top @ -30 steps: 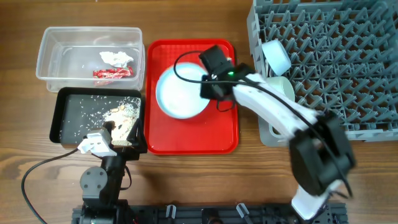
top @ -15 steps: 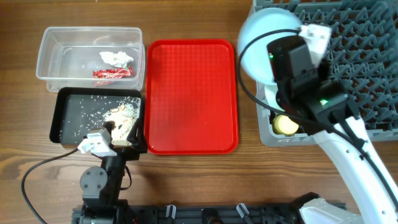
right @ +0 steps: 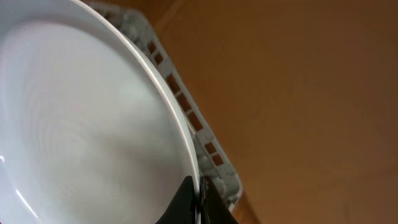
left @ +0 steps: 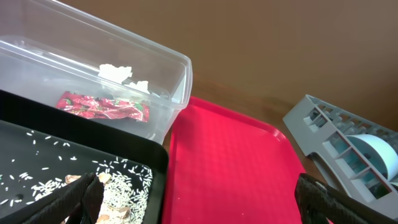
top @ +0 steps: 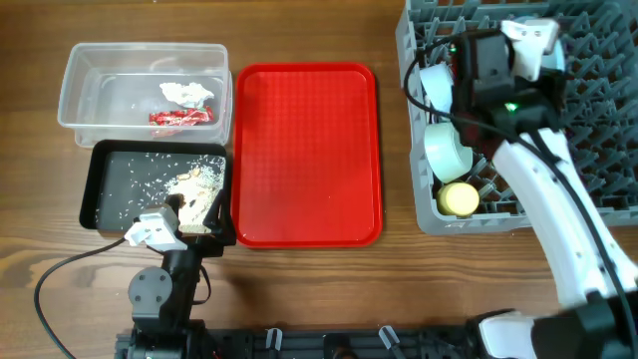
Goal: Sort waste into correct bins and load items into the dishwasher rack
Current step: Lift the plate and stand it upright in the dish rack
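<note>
My right gripper should go on lowering the pale blue plate [right: 99, 118], which stands on edge over the grey rack's wires [right: 138, 30], until those wires hold it up.
My right gripper [top: 483, 75] is over the left part of the grey dishwasher rack [top: 588, 110], shut on the rim of the pale blue plate [right: 81, 124], which stands on edge. The arm hides the plate from overhead. In the rack lie a small pale blue bowl [top: 435, 85], a light green bowl [top: 447, 150] and a yellow-green cup [top: 460, 198]. The clear tub [top: 85, 95] holds white tissue [top: 187, 93] and the red-and-white wrapper [top: 181, 117]. The black tray [top: 105, 194] holds rice scraps [top: 194, 187]. My left gripper [left: 199, 205] is open and empty above that tray's near right corner. No spoon or fork shows.
The flat red tray [top: 306, 155] lies bare between the bins and the rack. The rack's corner [left: 311, 121] shows at right in the left wrist view, with a pale blue dish [left: 379, 152] in it. Brown tabletop lies all round.
The right gripper lifted the plate off the red tray, carried it right to the rack and turned it on edge. The left arm has not moved.
</note>
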